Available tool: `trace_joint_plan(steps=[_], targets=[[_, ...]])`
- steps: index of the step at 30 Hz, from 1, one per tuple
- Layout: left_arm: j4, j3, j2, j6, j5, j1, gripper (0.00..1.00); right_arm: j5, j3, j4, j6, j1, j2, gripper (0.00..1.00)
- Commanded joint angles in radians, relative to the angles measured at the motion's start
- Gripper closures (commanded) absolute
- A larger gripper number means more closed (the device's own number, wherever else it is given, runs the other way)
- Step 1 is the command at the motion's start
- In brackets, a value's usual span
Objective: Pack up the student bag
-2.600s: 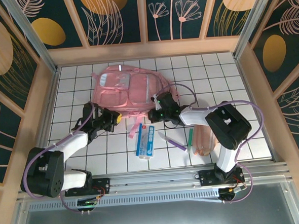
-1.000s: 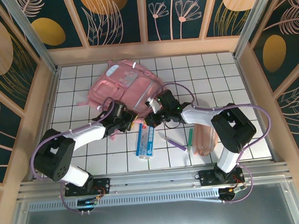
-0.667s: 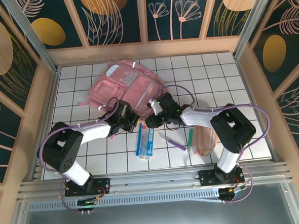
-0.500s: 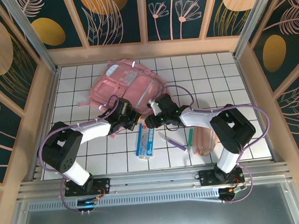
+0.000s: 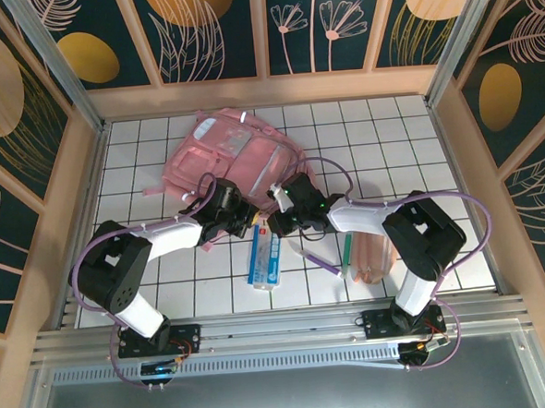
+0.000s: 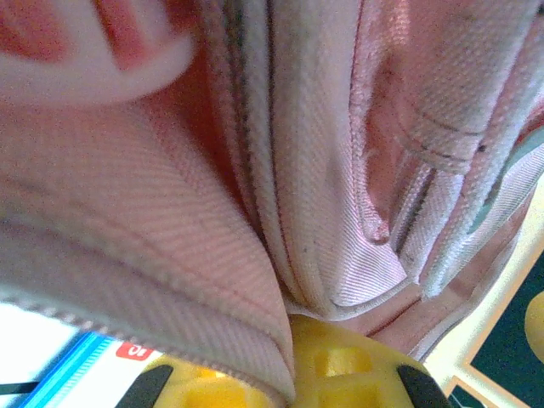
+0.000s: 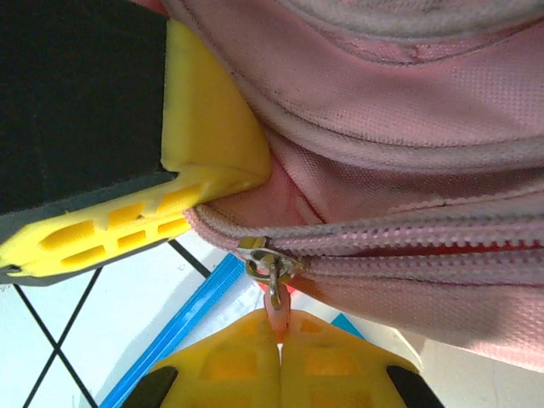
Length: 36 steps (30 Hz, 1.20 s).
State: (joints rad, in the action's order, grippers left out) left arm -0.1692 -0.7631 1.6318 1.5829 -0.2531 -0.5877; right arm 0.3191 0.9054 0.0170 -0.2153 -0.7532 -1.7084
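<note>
My right gripper should draw the pull further along the zipper while my left gripper holds the student bag (image 5: 235, 158), since the teeth beyond the slider (image 7: 265, 255) are still apart.
The student bag (image 5: 233, 158), a big pink backpack, lies at the back middle of the tiled table. Both grippers meet at its near edge. My left gripper (image 5: 240, 222) is shut on a fold of the bag's pink fabric (image 6: 255, 280), which runs down between its yellow fingers (image 6: 365, 365). My right gripper (image 5: 276, 224) is shut on the small pink zipper pull (image 7: 277, 308), which hangs from the metal slider (image 7: 262, 257) at the end of the bag's zipper (image 7: 408, 246). In the right wrist view the left gripper's yellow finger (image 7: 127, 225) presses the bag just beside the slider.
A blue-and-white box (image 5: 265, 256) lies just in front of the two grippers. To its right are a purple pen (image 5: 318, 258), a green pen (image 5: 347, 249) and a peach-pink pouch (image 5: 372, 253). Wooden walls fence the table on three sides.
The left arm swung right to the bag's near edge and its gripper shut on the fabric. The right gripper shifted slightly left at the zipper end. The bag turned a little.
</note>
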Motion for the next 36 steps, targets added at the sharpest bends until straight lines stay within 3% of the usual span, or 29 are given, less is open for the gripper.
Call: trace_joint_plan(steps=[1,3,7,12,18,21,23,24,26,30,36], targets=[[-0.062,0.005,-0.004,-0.016,-0.063,0.017,1.0,-0.005,0.037,-0.059,0.021,0.01,0.037,1.0],[0.009,-0.027,0.003,-0.085,-0.082,0.056,1.0,-0.06,0.031,-0.119,0.035,0.013,0.067,1.0],[0.224,-0.122,-0.014,-0.262,-0.004,0.096,1.0,-0.16,0.048,-0.259,0.077,0.04,0.087,1.0],[0.309,-0.16,-0.019,-0.413,-0.041,0.13,1.0,-0.262,0.068,-0.39,0.161,0.098,0.123,1.0],[0.35,-0.153,-0.006,-0.493,-0.106,0.162,1.0,-0.218,0.064,-0.362,0.159,0.136,0.146,1.0],[0.355,-0.159,-0.006,-0.484,-0.152,0.168,1.0,-0.118,0.053,-0.312,0.189,0.105,0.162,0.99],[0.297,-0.133,-0.004,-0.413,-0.211,0.166,1.0,-0.056,0.033,-0.236,0.152,0.059,0.192,0.73],[0.237,-0.103,-0.009,-0.359,-0.247,0.165,1.0,-0.014,0.018,-0.18,0.114,0.036,0.205,0.65],[0.133,-0.043,-0.023,-0.266,-0.289,0.16,1.0,0.001,-0.003,-0.088,0.017,0.001,0.215,0.59],[0.113,-0.021,-0.05,-0.233,-0.287,0.154,1.0,0.017,0.015,-0.009,-0.071,-0.026,0.185,0.56],[0.091,-0.021,-0.051,-0.201,-0.319,0.141,1.0,-0.12,0.079,-0.089,-0.057,-0.074,0.097,0.55]])
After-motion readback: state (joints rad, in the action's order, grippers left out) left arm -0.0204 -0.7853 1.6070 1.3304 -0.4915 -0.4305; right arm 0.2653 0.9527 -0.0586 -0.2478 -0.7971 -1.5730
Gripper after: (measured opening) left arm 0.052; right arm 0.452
